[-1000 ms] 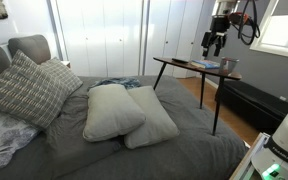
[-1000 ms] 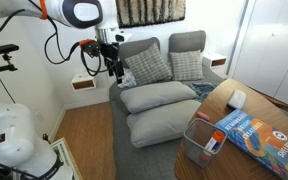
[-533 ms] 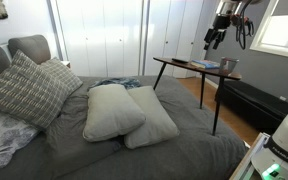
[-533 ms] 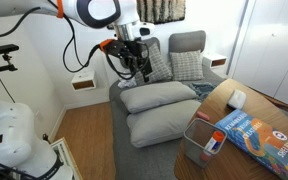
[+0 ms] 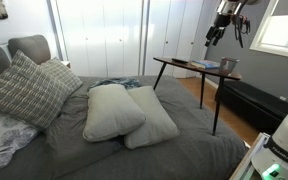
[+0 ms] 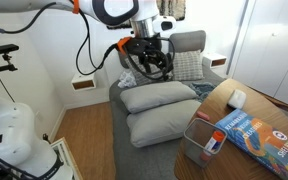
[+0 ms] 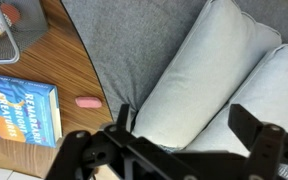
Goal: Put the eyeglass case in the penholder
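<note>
The robot's gripper hangs over the pale pillows point(image 6: 158, 96) while the white eyeglass case lies beyond the book, so the gripper should swing over the table and come down onto the case.
My gripper point(image 7: 184, 128) is open and empty; its two dark fingers frame the pale pillows point(image 7: 209, 75) below. In both exterior views it hangs in the air point(image 6: 150, 64) point(image 5: 215, 36), over the bed and short of the wooden side table point(image 6: 224, 100). A small white oblong thing point(image 6: 237, 98), possibly the eyeglass case, lies on the table's far part. A small dark upright cup point(image 5: 228, 65), seemingly the penholder, stands on the table in an exterior view; it is too small to make out well.
A blue book point(image 6: 259, 132) point(image 7: 19, 110) and a mesh tray point(image 6: 196, 140) holding small items sit on the table. A small pink item point(image 7: 87, 101) lies by the table edge. Patterned cushions point(image 6: 189, 66) stand at the bed's head.
The arm has swung the gripper sideways from beside the bed to over the pillows, closer to the side table. The jaws stay open. Nothing on the table has moved.
</note>
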`<state>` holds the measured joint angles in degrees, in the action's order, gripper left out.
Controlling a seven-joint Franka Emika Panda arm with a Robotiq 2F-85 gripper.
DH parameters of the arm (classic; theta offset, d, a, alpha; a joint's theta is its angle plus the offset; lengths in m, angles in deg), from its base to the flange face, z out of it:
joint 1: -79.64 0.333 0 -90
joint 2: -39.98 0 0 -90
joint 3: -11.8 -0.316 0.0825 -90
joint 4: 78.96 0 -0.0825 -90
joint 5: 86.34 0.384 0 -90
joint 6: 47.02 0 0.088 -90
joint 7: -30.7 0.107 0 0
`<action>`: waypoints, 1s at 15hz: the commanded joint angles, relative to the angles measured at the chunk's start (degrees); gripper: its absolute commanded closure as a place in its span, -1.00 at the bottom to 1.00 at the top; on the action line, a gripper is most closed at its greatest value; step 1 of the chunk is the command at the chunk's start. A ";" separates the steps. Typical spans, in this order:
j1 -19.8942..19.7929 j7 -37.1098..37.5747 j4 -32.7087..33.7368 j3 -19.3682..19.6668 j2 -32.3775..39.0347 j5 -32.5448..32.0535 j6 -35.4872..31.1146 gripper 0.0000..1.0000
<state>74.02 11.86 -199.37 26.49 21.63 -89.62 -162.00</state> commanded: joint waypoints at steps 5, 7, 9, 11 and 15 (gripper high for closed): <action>-0.76 -0.23 0.18 -0.70 0.12 0.30 0.13 -1.00; -0.76 -0.23 0.18 -0.70 0.12 0.30 0.13 -1.00; -0.76 -0.23 0.18 -0.70 0.12 0.30 0.13 -1.00; -0.77 1.26 0.81 -0.94 1.45 0.51 -1.03 -1.00; -0.09 0.95 4.32 -1.09 6.34 1.84 -6.46 -1.00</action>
<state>74.00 12.75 -198.95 26.02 23.28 -89.47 -165.20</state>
